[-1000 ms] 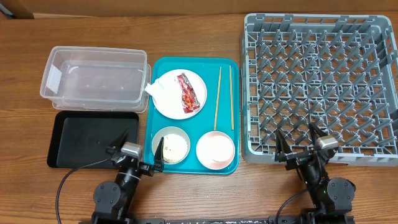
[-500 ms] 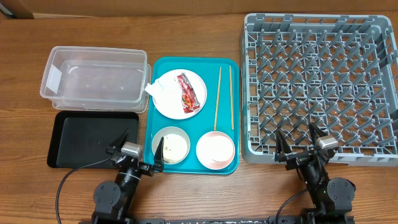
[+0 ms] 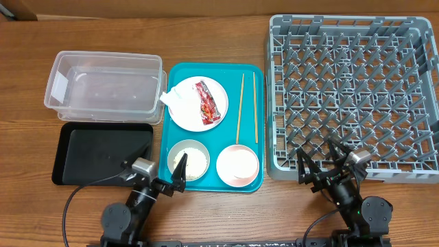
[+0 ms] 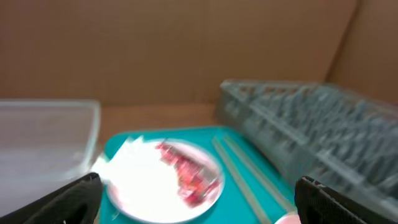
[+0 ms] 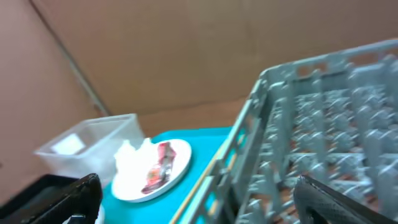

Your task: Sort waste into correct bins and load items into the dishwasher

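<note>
Next, I pass the cup point(image 3: 241, 164) over with my left gripper, because the white cup is in the pink bowl point(image 3: 232, 178) and the dish rack is by my right gripper.
The pale pink plate point(image 3: 192, 113) lies on the teal serving tray point(image 3: 212, 134) with the red wrapper point(image 3: 206, 101) on it and the white napkin point(image 3: 171, 98) at its left edge. The grey metal bowl point(image 3: 188, 159) holds the rice. The pink bowl point(image 3: 237, 165) is beside it. Two chopsticks point(image 3: 240, 107) lie to the right of the plate. The dish rack point(image 3: 353, 89) stands at the right. The clear tub point(image 3: 103, 86) and the black tray point(image 3: 103, 152) are at the left. My left gripper point(image 3: 161, 165) is open and empty near the metal bowl. My right gripper point(image 3: 319, 156) is open and empty at the rack's front left corner. A white cup is in the pink bowl.
The left wrist view is blurred and shows the plate point(image 4: 155, 183), wrapper point(image 4: 186, 175), tub point(image 4: 43, 134) and rack point(image 4: 311, 121). The right wrist view shows the plate point(image 5: 134, 177), wrapper point(image 5: 158, 165), tub point(image 5: 87, 143) and rack point(image 5: 323, 137). A cardboard wall stands behind the table.
My left gripper has swung slightly right, toward the metal bowl. My right gripper has shifted slightly left. The objects have not moved.
</note>
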`<action>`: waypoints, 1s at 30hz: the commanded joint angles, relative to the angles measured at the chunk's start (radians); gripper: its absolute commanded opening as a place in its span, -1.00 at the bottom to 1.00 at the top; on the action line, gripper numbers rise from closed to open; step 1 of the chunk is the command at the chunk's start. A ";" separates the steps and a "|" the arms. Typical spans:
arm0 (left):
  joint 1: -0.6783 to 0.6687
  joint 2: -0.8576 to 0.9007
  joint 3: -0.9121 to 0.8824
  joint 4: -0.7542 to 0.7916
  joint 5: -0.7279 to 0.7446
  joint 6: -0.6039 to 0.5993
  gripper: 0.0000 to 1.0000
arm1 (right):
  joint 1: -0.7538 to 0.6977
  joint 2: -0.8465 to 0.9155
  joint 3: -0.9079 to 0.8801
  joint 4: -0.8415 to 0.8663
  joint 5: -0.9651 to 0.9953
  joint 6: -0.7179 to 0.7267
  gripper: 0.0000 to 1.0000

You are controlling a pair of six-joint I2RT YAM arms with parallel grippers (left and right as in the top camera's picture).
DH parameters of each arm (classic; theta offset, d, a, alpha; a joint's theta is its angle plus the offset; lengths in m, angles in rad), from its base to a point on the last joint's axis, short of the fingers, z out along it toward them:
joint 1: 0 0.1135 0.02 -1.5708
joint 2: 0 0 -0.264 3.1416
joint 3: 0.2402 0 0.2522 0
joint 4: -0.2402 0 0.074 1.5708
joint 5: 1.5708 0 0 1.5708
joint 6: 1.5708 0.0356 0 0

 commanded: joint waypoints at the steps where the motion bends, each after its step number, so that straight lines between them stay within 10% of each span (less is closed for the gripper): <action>1: -0.001 -0.003 0.041 0.050 0.090 -0.149 1.00 | -0.006 -0.010 0.053 0.007 -0.065 0.094 0.99; 9: -0.001 0.121 0.372 -0.240 0.075 -0.082 1.00 | -0.006 0.119 0.411 -0.237 0.027 0.085 0.99; 22: -0.001 0.878 1.167 -1.086 0.089 0.075 1.00 | -0.006 0.786 1.149 -0.890 0.032 -0.018 0.99; 30: -0.073 1.139 1.223 -1.104 0.297 -0.070 0.71 | -0.006 0.917 1.174 -0.930 -0.104 -0.018 1.00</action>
